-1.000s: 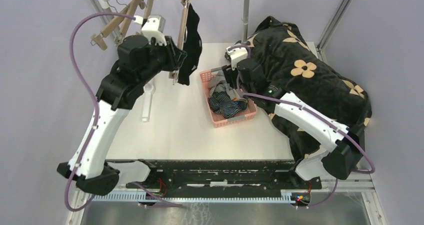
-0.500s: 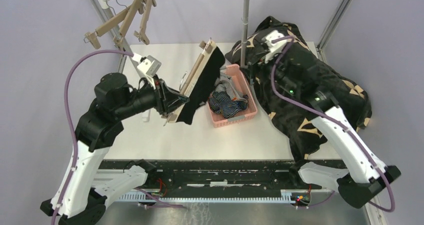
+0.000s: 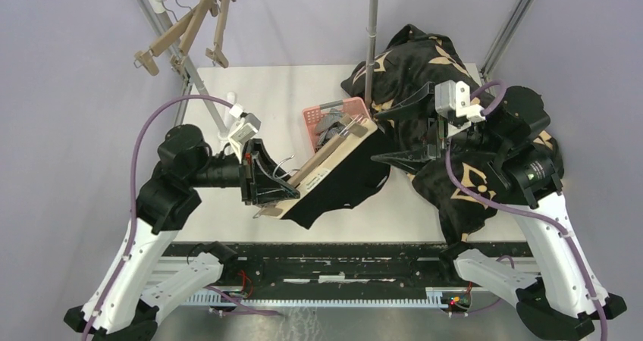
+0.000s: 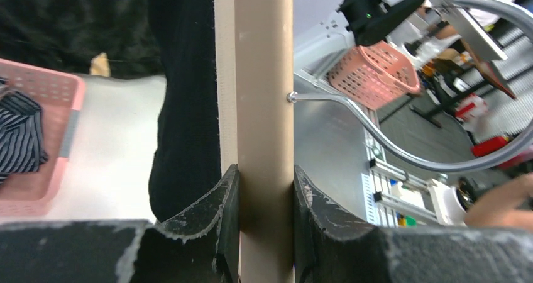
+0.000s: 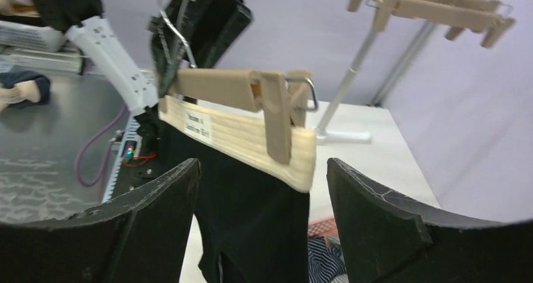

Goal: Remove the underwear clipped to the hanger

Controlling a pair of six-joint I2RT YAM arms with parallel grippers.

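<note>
The robot's right gripper should come from the hanger's end and squeeze the clip's top (image 5: pixel 286 80), because the clip on the cream waistband (image 5: pixel 278 126) is at an angle to its fingers.
My left gripper (image 3: pixel 267 192) is shut on the tan wooden hanger (image 3: pixel 334 159) and holds it tilted over the table; the wrist view shows both fingers (image 4: pixel 227 201) pressed on the hanger's bar (image 4: pixel 264 94). The plain black underwear (image 3: pixel 345 186) hangs clipped to it, cream waistband (image 5: pixel 242 138) under a clip (image 5: pixel 276 116). My right gripper (image 3: pixel 399 129) is wide open, facing the hanger's far end, its fingers (image 5: pixel 157 220) on either side of the black underwear (image 5: pixel 251 214) without touching. Navy striped underwear (image 5: pixel 327 261) lies in the pink basket (image 3: pixel 312 116); it also shows in the left wrist view (image 4: pixel 19 138).
The black blanket with tan flowers (image 3: pixel 455 76) is heaped at the back right, under my right arm. A rail at the back left holds several empty hangers (image 3: pixel 189 26). An upright pole (image 3: pixel 371 38) stands behind the basket.
My left arm has carried the hanger with the black underwear from the rail down toward the near middle, tilting it. My right arm has left the basket and turned to face the hanger, jaws open.
</note>
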